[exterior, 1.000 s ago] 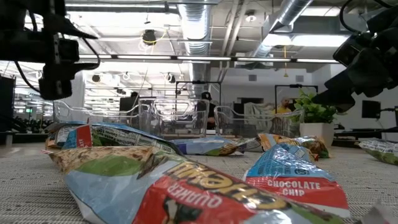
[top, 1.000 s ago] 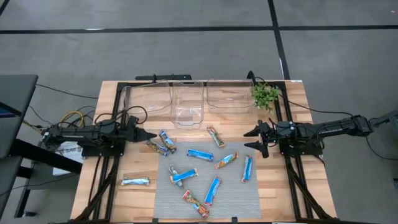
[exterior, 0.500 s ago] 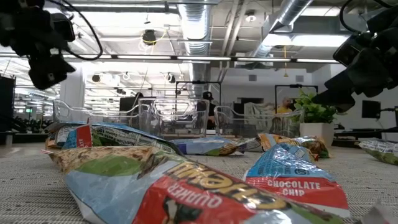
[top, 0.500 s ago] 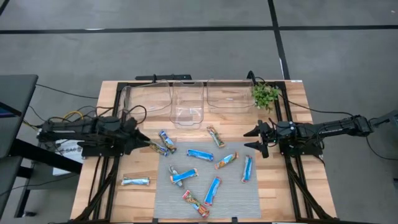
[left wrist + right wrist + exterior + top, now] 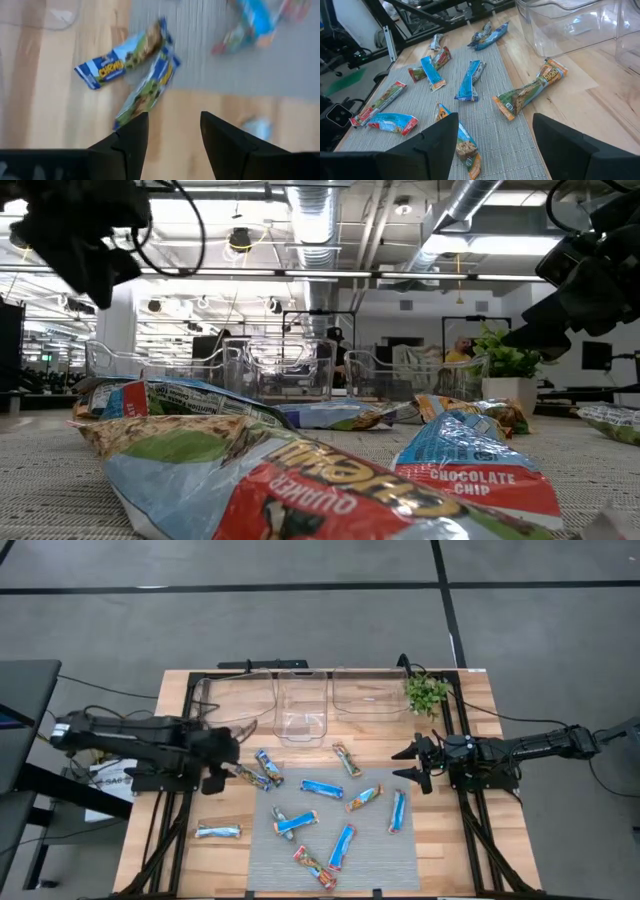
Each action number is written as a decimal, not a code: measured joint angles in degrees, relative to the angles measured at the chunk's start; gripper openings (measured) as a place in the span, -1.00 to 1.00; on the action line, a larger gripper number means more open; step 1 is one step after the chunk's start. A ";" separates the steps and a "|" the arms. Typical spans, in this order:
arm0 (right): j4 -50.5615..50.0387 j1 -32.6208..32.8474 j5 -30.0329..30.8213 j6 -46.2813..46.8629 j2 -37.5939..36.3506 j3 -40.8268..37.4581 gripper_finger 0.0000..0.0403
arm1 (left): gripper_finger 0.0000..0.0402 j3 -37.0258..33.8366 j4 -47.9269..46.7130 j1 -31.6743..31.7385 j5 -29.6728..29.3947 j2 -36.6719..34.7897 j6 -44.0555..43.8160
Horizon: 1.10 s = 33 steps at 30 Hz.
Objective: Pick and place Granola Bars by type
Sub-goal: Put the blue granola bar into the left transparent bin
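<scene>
My left gripper should go down next with its fingers open, since the nearer blue bar's middle [image 5: 149, 89] is clear of the other blue bar, and close across that middle [image 5: 253, 778].
Several foil-wrapped granola bars lie flat on the grey mat [image 5: 330, 835] and the wood around it. Two blue ones [image 5: 268, 766] [image 5: 252, 778] overlap at the mat's far left corner; in the left wrist view they show as bar [image 5: 125, 60] and bar [image 5: 149, 92]. A silver-blue bar [image 5: 218, 831] lies alone near the left edge. My left gripper [image 5: 228, 770] [image 5: 174, 119] hangs open above the wood, just left of the two overlapping bars, tipped downward. My right gripper [image 5: 400, 764] [image 5: 495, 125] waits open at the mat's right side, above the table.
Three clear plastic bins [image 5: 240, 700] [image 5: 302, 712] [image 5: 370, 695] stand in a row along the far edge. A small green plant [image 5: 427, 692] stands at the far right corner. More bars [image 5: 347, 758] [image 5: 322, 788] [image 5: 398, 810] [image 5: 315, 867] are scattered over the mat.
My left arm has risen and tipped its gripper down, so it now looks down on the two overlapping blue bars. The fingers have stayed open. No bar has moved.
</scene>
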 joint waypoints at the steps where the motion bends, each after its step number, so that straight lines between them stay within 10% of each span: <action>1: 0.00 0.01 0.02 0.01 0.00 0.02 0.24 | -0.15 0.64 -0.68 -0.50 -1.08 2.04 3.56; 12: 0.00 0.00 0.01 0.01 -0.01 0.01 0.24 | -0.12 0.31 0.34 -3.50 -8.74 14.42 27.46; 33: 0.01 0.00 0.01 0.01 0.00 0.00 0.24 | 0.23 0.25 12.44 -6.65 -8.79 33.02 30.11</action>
